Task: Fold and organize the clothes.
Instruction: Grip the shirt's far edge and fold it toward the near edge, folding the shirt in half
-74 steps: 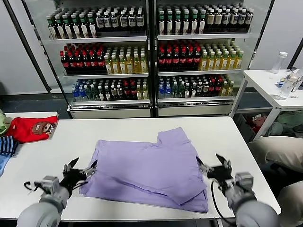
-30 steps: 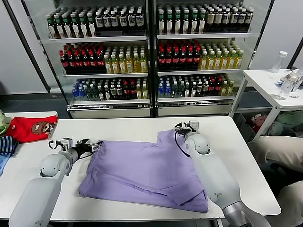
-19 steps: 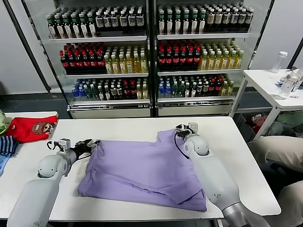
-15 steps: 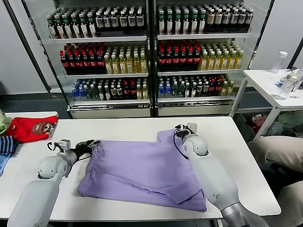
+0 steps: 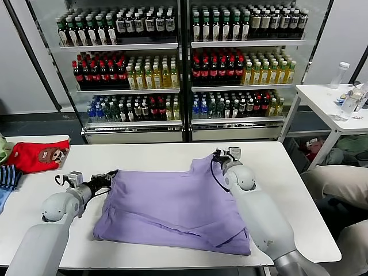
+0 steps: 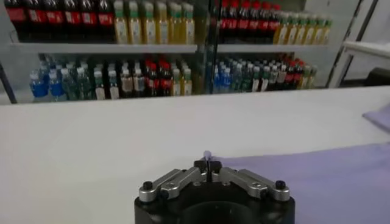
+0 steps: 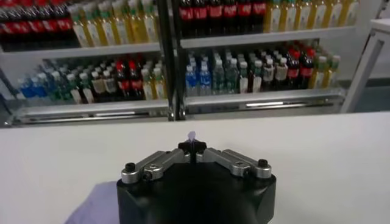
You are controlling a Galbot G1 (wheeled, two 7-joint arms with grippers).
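My right gripper should continue to carry its corner toward the T-shirt's near edge (image 5: 240, 246) and let go once the fold lies flat, as my grippers hold both far T-shirt corners (image 5: 210, 160).
The clothes, a lavender T-shirt (image 5: 172, 207), lie partly folded on the white table (image 5: 144, 155). At the shirt's far left corner my left gripper (image 5: 110, 174) is shut on the fabric. The left wrist view shows its jaws (image 6: 208, 162) pressed together with a tip of lavender cloth poking out, and the shirt (image 6: 341, 176) spreading off to one side. My right gripper (image 5: 219, 154) is shut on the shirt's far right corner by the sleeve. In the right wrist view its jaws (image 7: 192, 145) also pinch a small tip of lavender cloth.
A red garment (image 5: 40, 156) and a blue striped cloth (image 5: 8, 176) lie at the table's far left. Drink coolers (image 5: 184, 69) stand behind the table. A white side table (image 5: 328, 100) with a bottle (image 5: 339, 75) stands at the right.
Both arms came from the near edge to the shirt's far corners. Over the last second both grippers closed on the fabric, and the left corner shifted slightly left.
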